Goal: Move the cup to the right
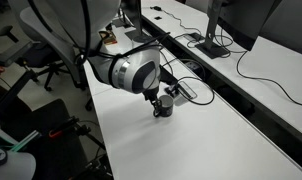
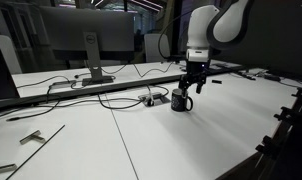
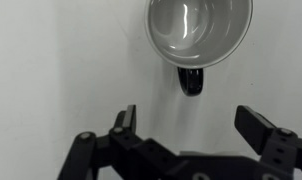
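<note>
The cup's handle (image 2: 190, 103) is beyond my gripper's open fingers, so next my gripper moves down and forward around the handle (image 3: 192, 82) before it closes and moves the cup.
The cup (image 3: 199, 30) is small, dark and round, with a pale grey inside and a dark handle that points toward my gripper in the wrist view. It stands upright on the white table in both exterior views (image 1: 164, 109) (image 2: 180, 102). My gripper (image 3: 191, 122) is open and empty, its two fingers spread wide just short of the cup's handle. In both exterior views the gripper (image 1: 157, 98) (image 2: 194, 86) hangs close above and beside the cup, not touching it.
A small flat device with cables (image 2: 151, 99) lies just behind the cup. A monitor (image 2: 86, 40) stands further back, with black cables (image 2: 111, 100) across the table. Another monitor (image 1: 241, 20) and cables sit beyond a desk divider. An office chair (image 1: 36, 55) stands off the table's edge.
</note>
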Robot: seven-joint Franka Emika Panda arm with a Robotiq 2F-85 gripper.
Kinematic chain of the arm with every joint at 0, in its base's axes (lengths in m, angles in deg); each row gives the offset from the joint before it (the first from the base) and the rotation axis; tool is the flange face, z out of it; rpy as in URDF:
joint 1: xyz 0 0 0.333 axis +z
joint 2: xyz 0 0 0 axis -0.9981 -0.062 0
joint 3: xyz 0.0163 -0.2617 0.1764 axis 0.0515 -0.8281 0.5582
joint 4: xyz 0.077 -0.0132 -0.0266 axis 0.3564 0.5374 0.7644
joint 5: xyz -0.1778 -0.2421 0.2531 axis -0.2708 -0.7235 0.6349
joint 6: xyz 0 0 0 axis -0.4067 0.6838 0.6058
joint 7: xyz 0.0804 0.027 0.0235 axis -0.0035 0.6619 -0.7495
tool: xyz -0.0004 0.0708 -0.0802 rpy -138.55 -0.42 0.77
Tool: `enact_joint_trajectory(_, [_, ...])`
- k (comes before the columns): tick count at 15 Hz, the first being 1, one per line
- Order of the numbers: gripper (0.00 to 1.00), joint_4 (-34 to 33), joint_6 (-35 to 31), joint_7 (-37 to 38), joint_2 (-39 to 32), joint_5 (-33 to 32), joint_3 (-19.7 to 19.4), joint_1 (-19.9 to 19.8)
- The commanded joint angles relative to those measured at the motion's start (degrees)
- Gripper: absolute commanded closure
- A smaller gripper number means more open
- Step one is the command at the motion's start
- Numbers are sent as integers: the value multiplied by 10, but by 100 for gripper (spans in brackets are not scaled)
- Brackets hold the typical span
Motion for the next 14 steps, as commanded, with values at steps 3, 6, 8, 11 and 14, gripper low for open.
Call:
enact_joint_trajectory(3, [0,0,0,0,0,0,1,-1])
enact_joint_trajectory(6, [8,2,-5,0,2,6,-9,9])
enact_joint_trajectory(8, [30,4,-16,0,4,0,-16,9])
enact_joint_trajectory(11, [11,4,-18,0,5,-11,-17,1])
enact_joint_trajectory(14, [1,1,-19,0,6,-18,-20,2])
